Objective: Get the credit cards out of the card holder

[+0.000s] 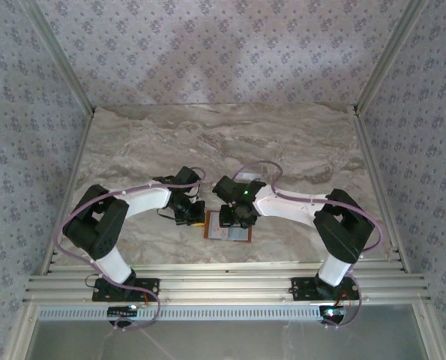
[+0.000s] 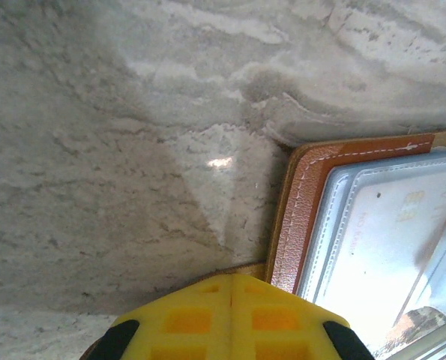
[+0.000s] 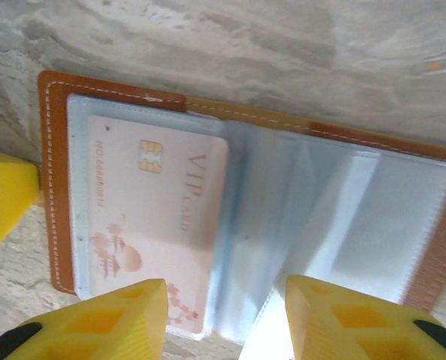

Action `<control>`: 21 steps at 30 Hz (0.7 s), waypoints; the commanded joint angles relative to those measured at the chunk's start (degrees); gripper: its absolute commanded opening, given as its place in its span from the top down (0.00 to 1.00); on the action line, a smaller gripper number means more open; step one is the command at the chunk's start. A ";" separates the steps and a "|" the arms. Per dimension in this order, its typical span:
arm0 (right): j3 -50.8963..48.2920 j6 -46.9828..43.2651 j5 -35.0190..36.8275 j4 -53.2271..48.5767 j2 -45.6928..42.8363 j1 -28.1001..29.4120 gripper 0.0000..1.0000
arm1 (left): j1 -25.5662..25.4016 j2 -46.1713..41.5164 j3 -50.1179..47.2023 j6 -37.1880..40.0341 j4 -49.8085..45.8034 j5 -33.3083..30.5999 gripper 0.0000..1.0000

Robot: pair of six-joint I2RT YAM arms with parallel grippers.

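Observation:
The loose sleeve (image 3: 271, 319) stands between my right gripper's fingers, clear of the VIP card, so I keep pushing it toward the card holder's empty side (image 3: 391, 221) until it is flat.
The card holder (image 1: 228, 229) lies open on the marble table between my two grippers, its brown leather rim (image 3: 54, 187) framing clear plastic sleeves. A pale credit card (image 3: 155, 210) printed "VIP" with a chip sits in the left sleeve, and the same credit card (image 2: 380, 232) shows beside the stitched rim of the card holder (image 2: 305, 202). My right gripper (image 3: 224, 300) hangs open just over the holder's near edge, with loose sleeves standing up between its fingers. My left gripper (image 2: 231, 281) is shut, its tip at the holder's left edge, holding nothing I can see. The left gripper's yellow finger (image 3: 1, 199) sits at that edge.
The grey marble tabletop (image 1: 223, 142) stretches away behind the holder. Patterned walls enclose it on three sides. An aluminium rail (image 1: 223, 285) carrying both arm bases runs along the near edge.

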 commanded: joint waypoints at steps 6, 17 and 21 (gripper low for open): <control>-0.39 -0.15 7.87 -10.28 -3.58 0.39 0.48 | 0.01 0.80 0.60 0.86 -3.90 -1.70 0.94; -5.80 -0.50 1.91 -2.22 -3.37 -1.59 0.54 | -0.48 -0.82 3.93 0.63 -6.44 -2.24 0.93; -6.06 -0.98 1.02 -1.38 -3.01 -1.88 0.55 | -0.79 -1.87 5.26 0.43 -7.47 -2.39 0.93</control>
